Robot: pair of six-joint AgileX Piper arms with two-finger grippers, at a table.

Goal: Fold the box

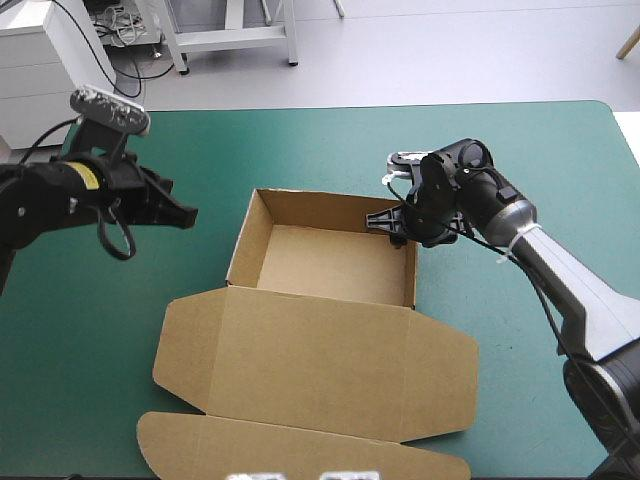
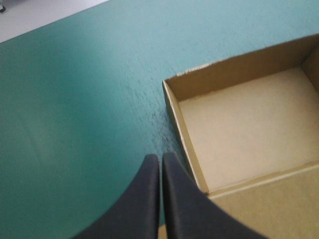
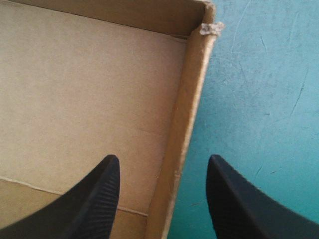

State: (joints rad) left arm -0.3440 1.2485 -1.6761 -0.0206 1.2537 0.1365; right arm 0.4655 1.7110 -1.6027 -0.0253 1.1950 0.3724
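Note:
The lid (image 1: pixel 335 365) is lying flat and is joined to the tray (image 1: pixel 320 297) along a crease, so the lid will slide along still spread open when I pull the side of the tray.
The brown box (image 1: pixel 330 265) stands mid-table as an open tray with all walls raised. Its lid (image 1: pixel 320 370) lies flat toward the near edge, with rounded flaps at the sides and front. My left gripper (image 1: pixel 188 214) is shut and hangs left of the tray, apart from it. In the left wrist view its tips (image 2: pixel 160 157) point at the cover just outside the tray's left wall (image 2: pixel 182 134). My right gripper (image 1: pixel 392 228) is open at the tray's far right corner. In the right wrist view it (image 3: pixel 163 160) straddles the right wall (image 3: pixel 192 99), one finger over the floor, one outside.
The lid's front flap (image 1: pixel 300 452) reaches almost to the table's near edge. Bare teal-green cover (image 1: pixel 300 150) lies beyond the tray and to both sides. The table's right edge (image 1: pixel 622 125) is well beyond my right arm.

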